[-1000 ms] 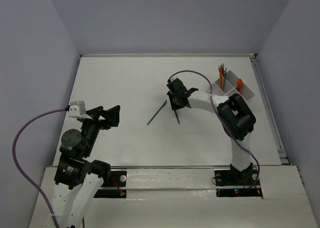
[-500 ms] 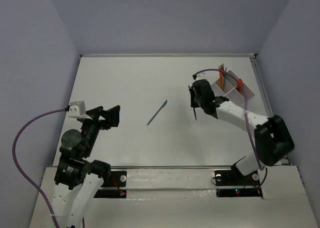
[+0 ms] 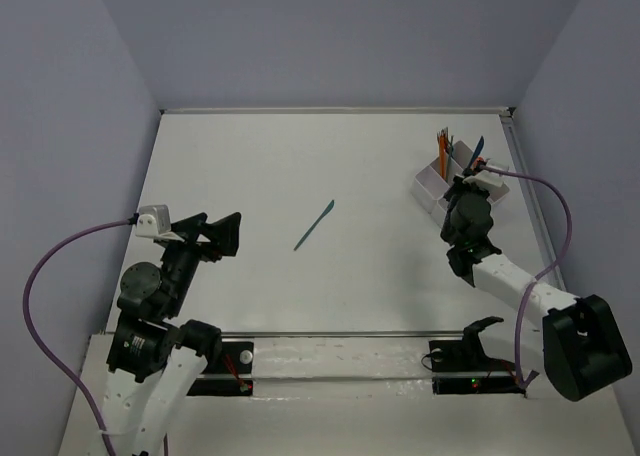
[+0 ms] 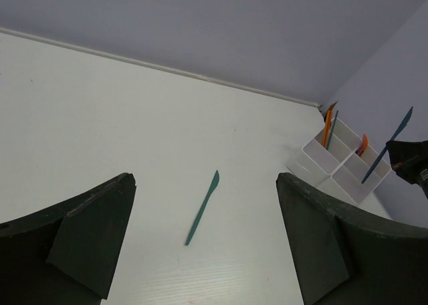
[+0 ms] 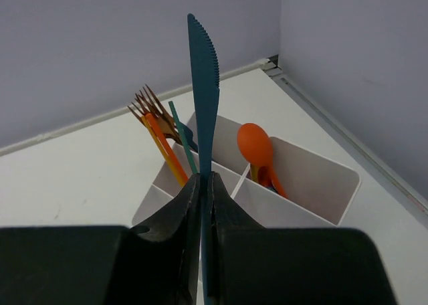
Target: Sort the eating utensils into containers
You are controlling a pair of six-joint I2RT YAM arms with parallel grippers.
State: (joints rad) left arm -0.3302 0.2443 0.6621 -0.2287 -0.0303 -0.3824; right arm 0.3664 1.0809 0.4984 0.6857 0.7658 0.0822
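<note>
The robot's right gripper keeps going toward the empty compartment beside the forks, with the dark teal knife's handle pointing down, and lets go of the knife there.
My right gripper is shut on a dark teal knife, which stands upright with its serrated blade up, just in front of the white four-compartment container. In the top view this gripper hangs at the container's near side. The container holds orange forks, a teal utensil and an orange spoon. A second teal knife lies flat mid-table. My left gripper is open, well to the left of it; the left wrist view shows that knife between and beyond the fingers.
The container sits in the far right corner of the table, close to the raised right rail and the back wall. Purple cables loop off both wrists.
The right arm lifted a teal knife off the middle of the table and swung right with it to the container. The left arm and the other knife have not moved.
</note>
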